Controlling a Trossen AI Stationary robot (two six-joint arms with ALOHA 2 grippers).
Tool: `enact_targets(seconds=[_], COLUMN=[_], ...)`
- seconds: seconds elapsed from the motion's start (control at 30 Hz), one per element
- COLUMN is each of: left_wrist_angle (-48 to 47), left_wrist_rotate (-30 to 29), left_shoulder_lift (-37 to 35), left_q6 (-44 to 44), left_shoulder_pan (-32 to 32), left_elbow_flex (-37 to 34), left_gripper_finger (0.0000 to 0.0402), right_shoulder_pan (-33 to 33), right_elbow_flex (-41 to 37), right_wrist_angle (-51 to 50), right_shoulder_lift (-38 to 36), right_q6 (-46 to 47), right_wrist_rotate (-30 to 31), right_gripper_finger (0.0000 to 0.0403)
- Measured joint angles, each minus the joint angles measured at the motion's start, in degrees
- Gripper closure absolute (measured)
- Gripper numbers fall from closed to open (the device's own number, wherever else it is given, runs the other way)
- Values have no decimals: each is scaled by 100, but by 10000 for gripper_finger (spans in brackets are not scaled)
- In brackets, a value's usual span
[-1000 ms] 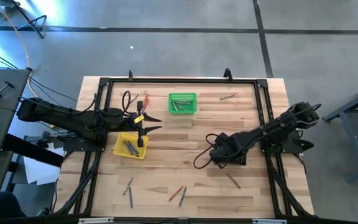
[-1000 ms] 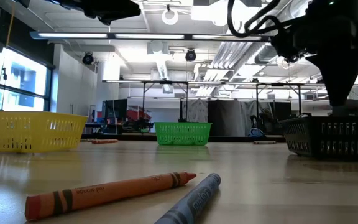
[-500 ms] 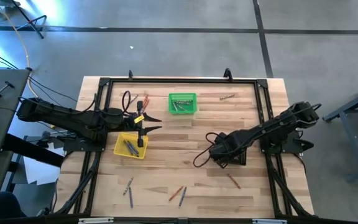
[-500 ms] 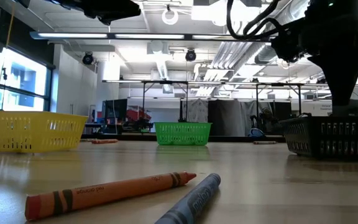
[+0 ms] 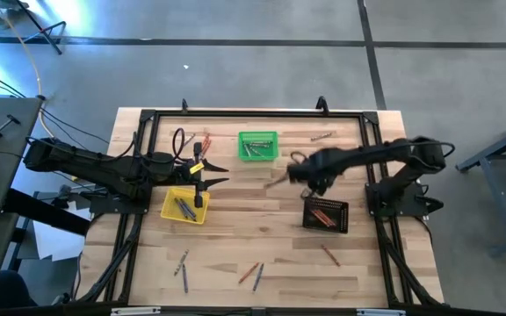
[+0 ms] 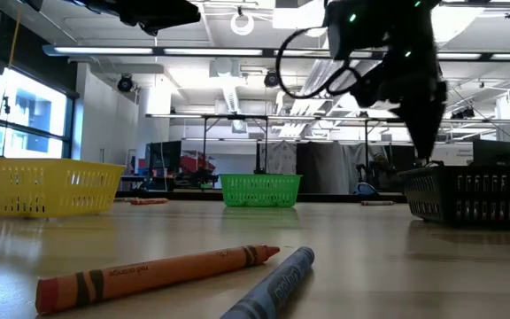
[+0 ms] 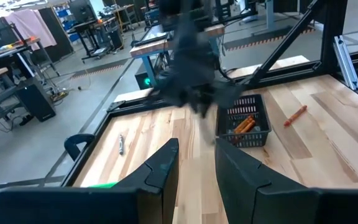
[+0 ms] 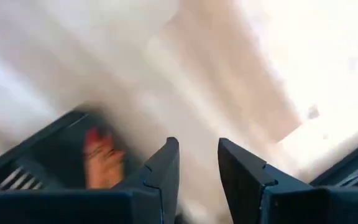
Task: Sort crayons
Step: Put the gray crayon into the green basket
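Observation:
The far grey crayon (image 5: 322, 136) is away from the green basket, so the robot's right gripper keeps going, open, toward the crayon's middle until its fingers close around the crayon.
Orange-red and grey crayons lie loose near the table's front edge (image 5: 249, 273) (image 5: 183, 261), and two lie close to the low camera (image 6: 149, 275) (image 6: 273, 288). More lie in the yellow basket (image 5: 184, 204), the green basket (image 5: 258, 146) and the black basket (image 5: 326, 215). My right gripper (image 5: 312, 178) hangs open and blurred above bare wood, between the green and black baskets, pointing down (image 6: 427, 151) with nothing between its fingers (image 8: 197, 168). My left gripper (image 5: 216, 175) waits open above the table's left side, over the yellow basket's far edge (image 7: 196, 168).
A black frame (image 5: 253, 113) borders the table. One crayon (image 5: 321, 136) lies at the far right, another (image 5: 330, 255) in front of the black basket, and some lie by the left arm (image 5: 205, 140). Bare wood stretches across the table's middle.
My right gripper has swung quickly from above the black basket toward the table's far edge and a little leftward, rolling as it went. The black basket with its orange-red crayons now shows uncovered. My left arm has kept still.

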Motion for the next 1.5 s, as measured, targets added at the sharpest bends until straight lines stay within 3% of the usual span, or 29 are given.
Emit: enact_targets(seconds=[0.17, 0.37, 0.47, 0.6, 0.8, 1.0, 1.5], left_wrist_angle=[2, 2, 2, 17, 17, 24, 262], left_wrist_rotate=[2, 2, 1, 0, -55, -61, -63], left_shoulder_lift=[0, 0, 2, 2, 2, 2, 2], left_q6=[106, 112, 179, 218, 403, 678, 927], left_shoulder_pan=[0, 0, 0, 0, 5, 5, 5], left_elbow_flex=[0, 0, 1, 2, 2, 2, 4], left_gripper_finger=[312, 312, 312, 312, 312, 312, 312], right_shoulder_pan=[-1149, -2475, -2875, -3139, -3379, -3688, -4083], right_elbow_flex=[0, 3, 4, 4, 4, 4, 188], right_wrist_angle=[296, 1371, 1776, 1984, 2043, 2100, 2495], right_shoulder_lift=[0, 48, 176, 491, 1061, 1433, 1453], right_q6=[-858, -1368, -2175, -3698, -5360, -5633, -5987], right_wrist_rotate=[309, 231, 119, 273, 1219, 1318, 1061], right_gripper_finger=[300, 300, 300, 300, 300, 300, 300])
